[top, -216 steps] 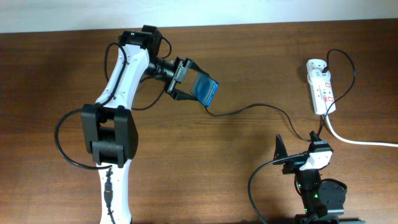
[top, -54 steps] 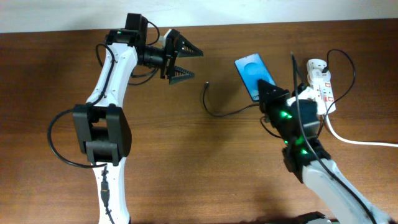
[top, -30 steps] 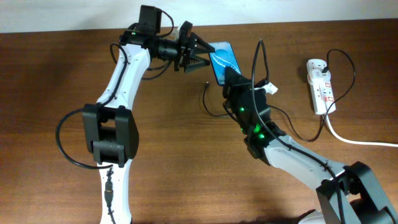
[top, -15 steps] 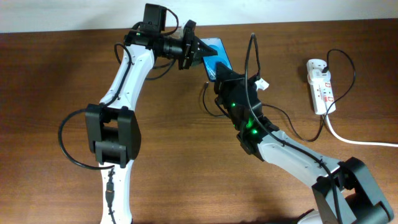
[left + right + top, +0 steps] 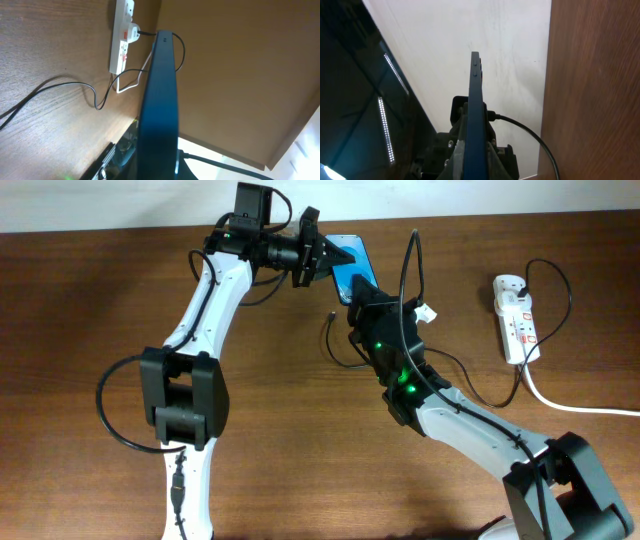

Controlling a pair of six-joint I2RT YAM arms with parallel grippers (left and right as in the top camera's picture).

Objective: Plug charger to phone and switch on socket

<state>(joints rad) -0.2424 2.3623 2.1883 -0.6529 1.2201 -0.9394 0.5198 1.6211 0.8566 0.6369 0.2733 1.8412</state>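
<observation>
The robot's right gripper is covering the phone's near end (image 5: 348, 297), where the charger plugs in, so it should open and grab the plug tip (image 5: 332, 316) while the left gripper holds the phone.
The phone (image 5: 349, 264), blue screen up, hangs above the table's far middle. My left gripper (image 5: 325, 260) is shut on its left side and my right gripper (image 5: 360, 292) is shut on its near end. Both wrist views show it edge-on: a dark blue slab (image 5: 160, 100) in the left one, a thin blue edge (image 5: 476, 90) between my right fingers (image 5: 492, 159) in the other. The charger (image 5: 345, 364), a thin black cable, lies on the wood below, its plug tip (image 5: 329, 317) loose beside my right gripper. The white socket (image 5: 515, 318) lies at the far right.
A thick white cord (image 5: 570, 406) runs from the socket off the right edge. The left wrist view shows the socket (image 5: 122, 42) and the thin cable (image 5: 75, 82) on the wood. A pale wall stands behind the table's far edge.
My left gripper has closed on the phone, which my right gripper brought a little further left and up to it. The charger cable and socket have not moved.
</observation>
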